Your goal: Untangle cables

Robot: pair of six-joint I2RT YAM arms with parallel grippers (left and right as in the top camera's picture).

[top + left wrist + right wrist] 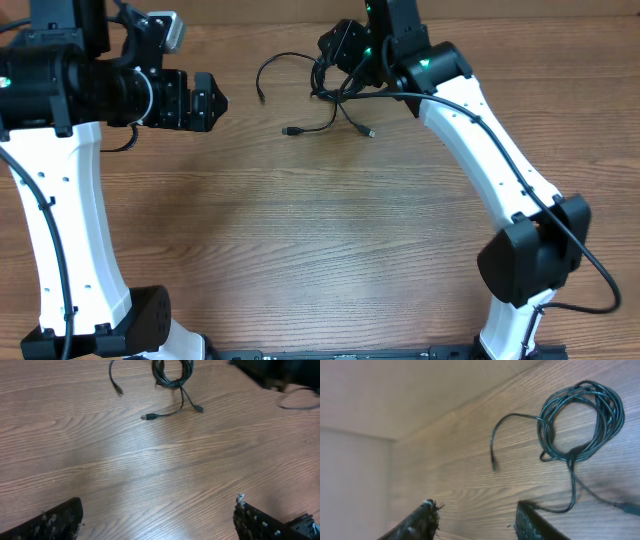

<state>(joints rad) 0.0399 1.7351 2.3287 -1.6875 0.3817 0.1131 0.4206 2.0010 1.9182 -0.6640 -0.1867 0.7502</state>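
My right gripper needs to lift the coil (608, 416) toward my left gripper after pinching its bunched end (574, 454), because the coil lies flat, away from my left gripper.
The cables (322, 92) are thin black cords lying at the far middle of the table, bundled in a small coil with loose plug ends trailing left and toward me. The coil also shows in the left wrist view (173, 380) and the right wrist view (580, 420). My right gripper (332, 48) hovers just above and behind the coil. Its fingers (477, 515) are open and empty, and one cord runs past the right finger. My left gripper (215, 101) is open and empty to the left of the cables, with its fingers (157, 517) wide apart above bare wood.
The wooden table (320, 230) holds nothing else. A thicker black wire (590, 265) hangs along the right arm. The back wall (395, 395) stands just behind the cables.
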